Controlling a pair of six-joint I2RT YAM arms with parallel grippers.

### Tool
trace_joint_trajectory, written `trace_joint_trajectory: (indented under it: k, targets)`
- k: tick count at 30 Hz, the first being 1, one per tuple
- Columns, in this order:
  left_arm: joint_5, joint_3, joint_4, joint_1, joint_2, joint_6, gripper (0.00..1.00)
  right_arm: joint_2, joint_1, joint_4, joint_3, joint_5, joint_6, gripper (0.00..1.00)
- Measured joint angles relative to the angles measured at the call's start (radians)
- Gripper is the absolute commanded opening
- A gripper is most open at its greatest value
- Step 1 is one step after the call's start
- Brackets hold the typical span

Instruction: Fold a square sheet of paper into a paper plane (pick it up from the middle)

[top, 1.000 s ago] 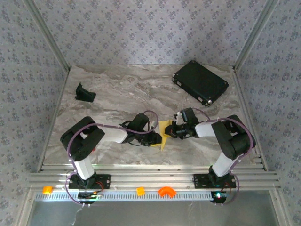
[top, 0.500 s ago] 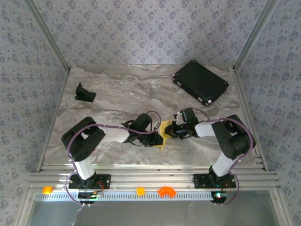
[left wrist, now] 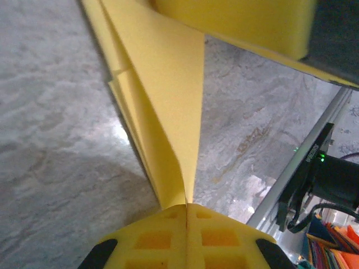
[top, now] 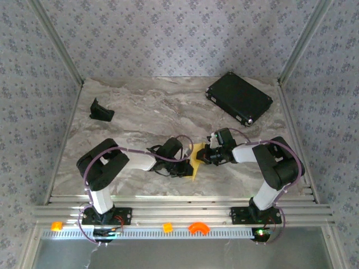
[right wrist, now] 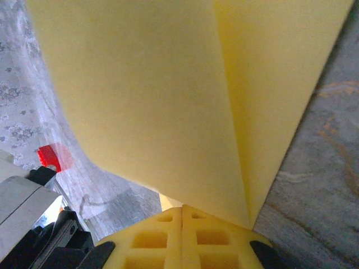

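Observation:
The paper's folded flap gapes (left wrist: 150, 124) over the layers below. Next, my left gripper slides back along the fold away from my right gripper to press it flat.
The folded pale-yellow sheet of paper (top: 196, 161) stands on edge on the marble table between my two grippers. My left gripper (top: 188, 164) meets it from the left and is shut on its lower edge. In the left wrist view the yellow jaws (left wrist: 186, 206) are pressed together on the paper (left wrist: 162, 112), whose layered folds widen away from the jaws. My right gripper (top: 205, 155) holds it from the right. Its jaws (right wrist: 182, 210) are shut on the paper (right wrist: 168, 101), which rises as a broad creased panel.
A black rectangular case (top: 239, 98) lies at the back right, and a small black holder (top: 101, 111) at the back left. Orange plastic pieces (top: 197, 227) sit on the front rail. A small red block (right wrist: 53, 157) shows beyond the paper. The aluminium rail (left wrist: 305, 159) is close by.
My left gripper has slid right onto the paper and closed on it. The right gripper has stayed shut on the paper and barely moved.

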Motion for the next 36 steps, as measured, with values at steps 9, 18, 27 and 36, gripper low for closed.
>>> trace_joint_trajectory:
  k: [9, 18, 27, 36]
  targets:
    - [-0.041, -0.010, 0.008, -0.019, -0.003, 0.003, 0.08, 0.000, 0.003, -0.011, 0.005, 0.002, 0.000, 0.01]
    - [-0.085, -0.032, -0.065, -0.040, -0.093, 0.007, 0.15, 0.000, 0.003, -0.013, 0.005, 0.002, 0.000, 0.01]
    - [-0.098, 0.030, -0.072, -0.034, -0.157, -0.002, 0.00, 0.000, 0.003, -0.013, 0.005, 0.002, 0.001, 0.00]
    - [-0.070, 0.138, -0.032, -0.028, -0.018, -0.013, 0.00, 0.001, 0.003, -0.012, 0.005, 0.002, 0.005, 0.00]
